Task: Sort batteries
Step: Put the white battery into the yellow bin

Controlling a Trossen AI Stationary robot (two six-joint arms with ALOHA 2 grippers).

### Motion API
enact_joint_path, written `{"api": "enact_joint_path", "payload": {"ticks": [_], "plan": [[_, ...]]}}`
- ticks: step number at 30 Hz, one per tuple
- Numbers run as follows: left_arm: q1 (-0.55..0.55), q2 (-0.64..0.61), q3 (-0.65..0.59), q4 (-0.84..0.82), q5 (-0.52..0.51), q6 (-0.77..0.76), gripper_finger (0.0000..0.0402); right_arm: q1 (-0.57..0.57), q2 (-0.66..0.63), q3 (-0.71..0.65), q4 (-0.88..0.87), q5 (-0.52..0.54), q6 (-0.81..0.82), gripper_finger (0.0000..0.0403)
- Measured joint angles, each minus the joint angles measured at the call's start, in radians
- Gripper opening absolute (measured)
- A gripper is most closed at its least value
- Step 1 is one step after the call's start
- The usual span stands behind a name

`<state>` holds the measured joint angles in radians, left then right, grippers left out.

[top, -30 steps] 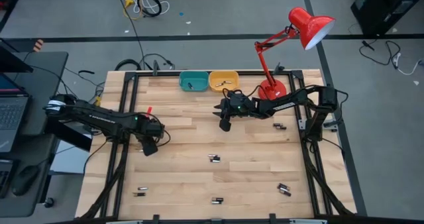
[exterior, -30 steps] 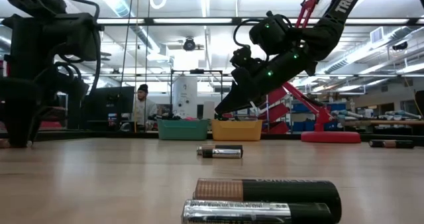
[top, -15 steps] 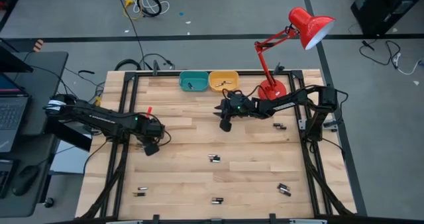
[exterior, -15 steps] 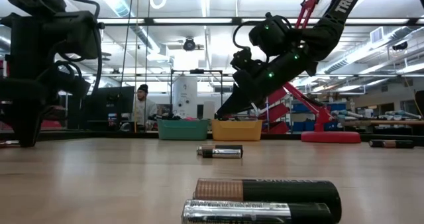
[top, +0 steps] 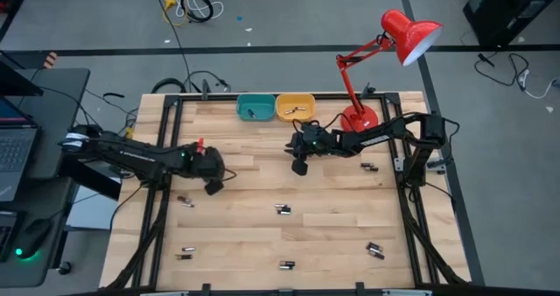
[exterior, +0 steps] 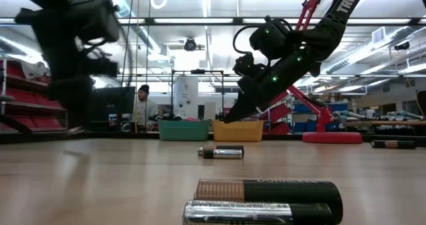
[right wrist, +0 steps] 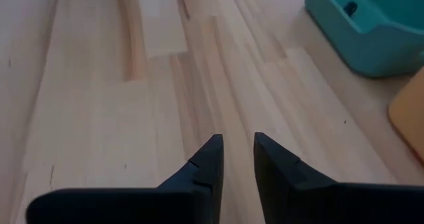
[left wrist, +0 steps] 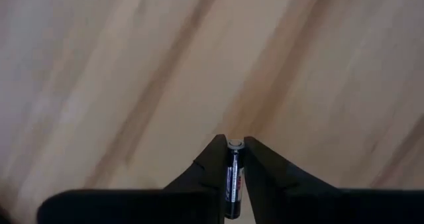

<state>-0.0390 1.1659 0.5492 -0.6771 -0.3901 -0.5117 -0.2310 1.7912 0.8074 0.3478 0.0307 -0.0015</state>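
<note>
Next, I take the battery's loose end [left wrist: 232,212] with my right gripper first, because my left gripper is holding the battery by its silvery end [left wrist: 236,144] far from the yellow bin.
My left gripper [top: 213,186] hangs over the table's left-middle, shut on a dark battery [left wrist: 233,174] with a silvery end. Two loose batteries [top: 186,201] lie just beside it toward the near left. Others lie flat on the wood: mid-table [top: 283,209], near edge [top: 286,264], near left [top: 184,255], near right [top: 374,250] and far right [top: 368,165]. My right gripper [top: 299,166] hovers below the teal bin [top: 255,107] and yellow bin [top: 295,107]. Its fingers [right wrist: 209,161] stand narrowly apart with nothing between them. My left gripper pinches the battery between its two fingers, which press on its long sides. The battery lies along the fingers, its silvery end [left wrist: 234,144] level with the fingertips. The fingers slant steeply down, and the battery is lifted clear of the wood.
A red desk lamp [top: 359,118] stands on the far right of the table, close behind my right arm. Each bin holds a small battery. Two batteries [exterior: 266,192] lie right before the low camera. A person [exterior: 141,108] sits in the room beyond the table.
My left gripper has risen off the wood and gone toward the table's right edge, tipping as it went. Two batteries now show on the table where it stood.
</note>
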Motion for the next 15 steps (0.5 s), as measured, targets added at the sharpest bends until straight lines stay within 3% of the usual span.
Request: {"api": "enact_joint_path", "payload": {"ticks": [10, 12, 15], "plan": [[0.188, 0.003, 0.019, 0.570, 0.020, 0.284, 0.0050, -0.012, 0.000, -0.003, -0.073, -0.028, 0.002, 0.0063], [0.221, 0.005, 0.019, 0.675, 0.058, 0.324, 0.0050, -0.023, 0.000, -0.027, -0.008, -0.070, 0.001, 0.0063], [0.258, 0.030, 0.021, 0.851, 0.101, 0.352, 0.0050, -0.047, 0.001, -0.092, 0.259, -0.184, 0.032, 0.0064]]}}
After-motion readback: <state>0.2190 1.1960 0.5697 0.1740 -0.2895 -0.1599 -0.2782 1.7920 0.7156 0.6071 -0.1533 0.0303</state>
